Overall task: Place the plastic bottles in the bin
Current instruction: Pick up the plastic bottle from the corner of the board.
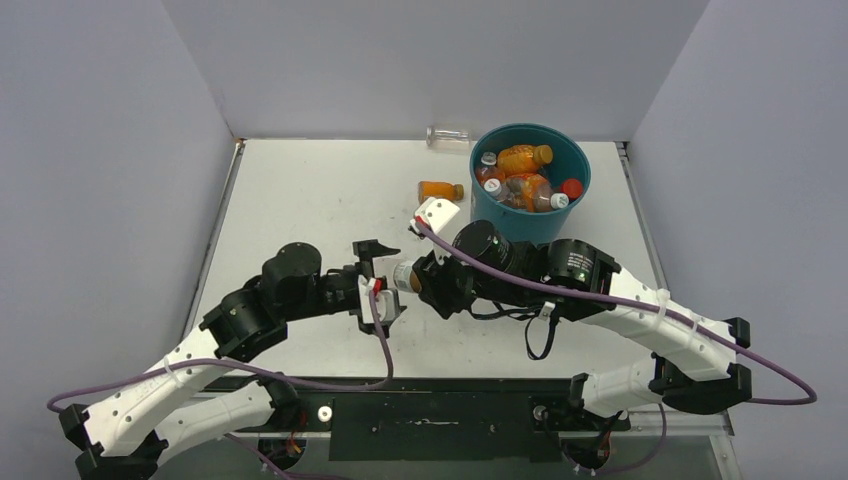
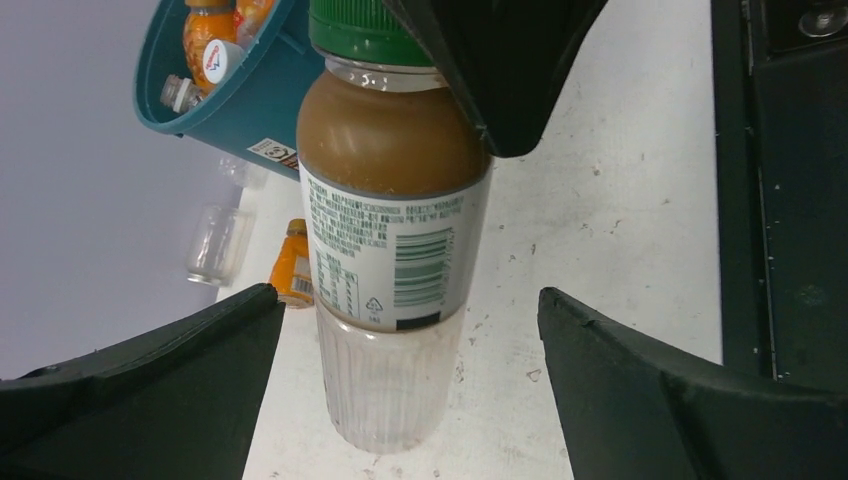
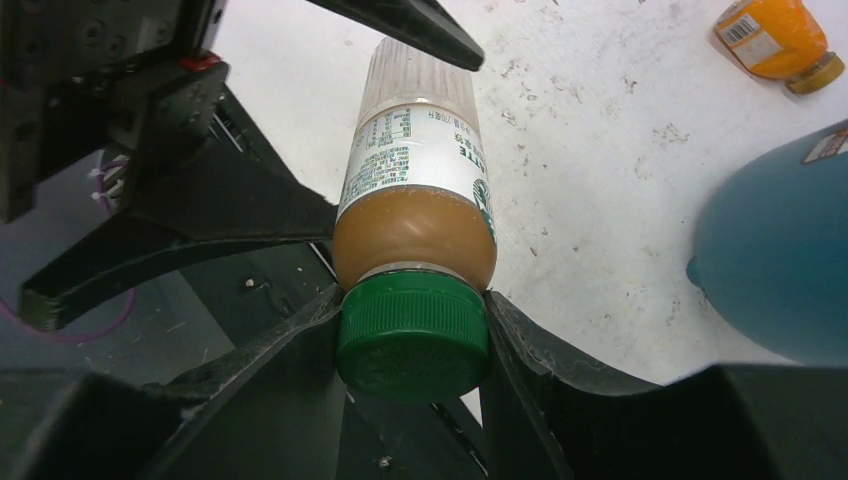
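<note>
My right gripper is on the side where the teal bin stands, nearer to the bin than my left gripper, so it should carry the bottle there by its green cap.
A green-capped plastic bottle with a brown shoulder and a white label hangs tilted above the table, cap end higher. My right gripper is shut on its cap. My left gripper is open, its fingers standing wide on either side of the bottle's clear ribbed base without touching it. From above, both grippers meet at mid-table, left gripper and right gripper, with the bottle between them. The teal bin stands behind at the right and holds several bottles.
An orange bottle lies on the table just left of the bin. A clear bottle lies at the back wall. The right arm's white cable block sits close to the bin's near side.
</note>
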